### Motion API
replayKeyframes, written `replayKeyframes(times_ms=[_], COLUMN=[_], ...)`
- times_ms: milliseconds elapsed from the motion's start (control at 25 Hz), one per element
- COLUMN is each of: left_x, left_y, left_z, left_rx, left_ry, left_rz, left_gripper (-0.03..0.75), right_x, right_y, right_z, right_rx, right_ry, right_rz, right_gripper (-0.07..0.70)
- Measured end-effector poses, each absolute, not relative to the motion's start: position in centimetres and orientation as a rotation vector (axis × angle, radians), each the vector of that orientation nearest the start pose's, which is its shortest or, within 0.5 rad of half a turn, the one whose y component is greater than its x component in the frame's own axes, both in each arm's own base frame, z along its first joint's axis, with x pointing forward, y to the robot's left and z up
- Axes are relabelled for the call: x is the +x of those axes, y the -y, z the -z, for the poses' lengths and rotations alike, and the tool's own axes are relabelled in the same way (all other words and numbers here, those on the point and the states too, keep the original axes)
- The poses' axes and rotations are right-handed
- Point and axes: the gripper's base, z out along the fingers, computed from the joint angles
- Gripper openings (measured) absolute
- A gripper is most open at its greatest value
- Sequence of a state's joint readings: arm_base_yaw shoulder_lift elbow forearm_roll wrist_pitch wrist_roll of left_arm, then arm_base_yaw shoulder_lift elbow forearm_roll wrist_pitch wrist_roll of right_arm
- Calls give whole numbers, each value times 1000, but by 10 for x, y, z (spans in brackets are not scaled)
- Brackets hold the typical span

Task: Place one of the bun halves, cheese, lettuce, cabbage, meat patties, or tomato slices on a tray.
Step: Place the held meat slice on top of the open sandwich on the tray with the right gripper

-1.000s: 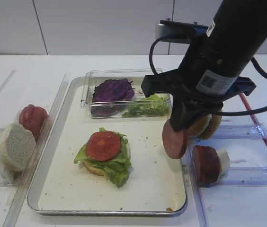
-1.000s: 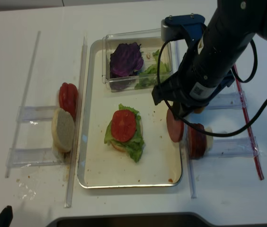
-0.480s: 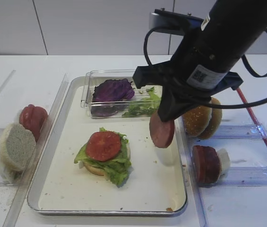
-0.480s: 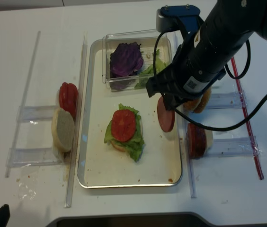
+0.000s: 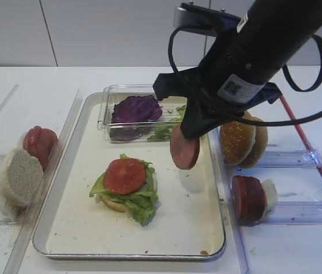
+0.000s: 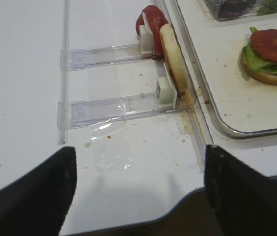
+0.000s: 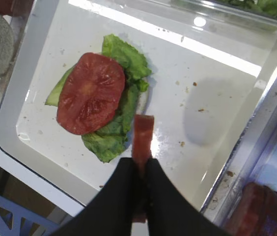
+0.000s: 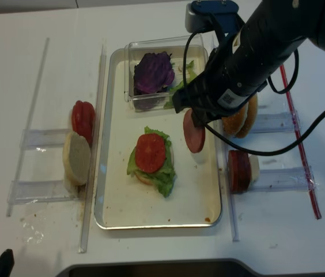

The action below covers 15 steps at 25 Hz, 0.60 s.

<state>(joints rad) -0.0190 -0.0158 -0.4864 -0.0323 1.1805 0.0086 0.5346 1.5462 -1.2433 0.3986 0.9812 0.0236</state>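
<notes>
The meat patty point(image 5: 184, 149) is hanging on its edge. My right gripper should tilt over toward level and turn the patty flat before it lowers the patty onto the tomato slice point(image 5: 124, 176).
My right gripper point(image 7: 141, 164) is shut on a meat patty point(image 5: 184, 148), held on edge by its rim. The patty point(image 8: 195, 139) hangs above the right half of the cream tray point(image 5: 184, 222), clear of its surface. To its left on the tray lies a stack: a bun half point(image 5: 111, 202), frilly lettuce point(image 5: 141, 202) and a tomato slice point(image 5: 124, 176) on top. In the right wrist view the patty point(image 7: 142, 137) sits just right of that tomato slice point(image 7: 90, 93). My left gripper point(image 6: 136, 196) is open over bare table near the front edge, holding nothing.
A clear box point(image 5: 107, 117) at the tray's far end holds purple cabbage point(image 5: 136, 108) and lettuce point(image 5: 166, 130). Left racks carry tomato slices point(image 5: 40, 142) and a bun half point(image 5: 19, 176). Right racks carry bun halves point(image 5: 242, 140) and more meat patties point(image 5: 250, 198).
My right gripper has carried the patty leftward and a little farther back, from over the tray's right rim to above the tray's surface.
</notes>
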Motion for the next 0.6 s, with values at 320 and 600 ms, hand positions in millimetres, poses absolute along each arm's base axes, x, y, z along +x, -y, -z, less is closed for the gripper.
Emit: replayKeyframes(times_ms=[320,600], left_x=[-11,-11], left_y=[3,3], left_z=[-264,-264], left_rx=[32,32], left_ry=[-2162,-2162], left_rz=[46,46], left_gripper=[568,567], right_x=[260,265], right_y=[-189,-198], right_z=[-293,-283], right_rx=[-528,-551], right_ry=[-2745,-2739], right_rz=[-665,-759], right_gripper=[79,78])
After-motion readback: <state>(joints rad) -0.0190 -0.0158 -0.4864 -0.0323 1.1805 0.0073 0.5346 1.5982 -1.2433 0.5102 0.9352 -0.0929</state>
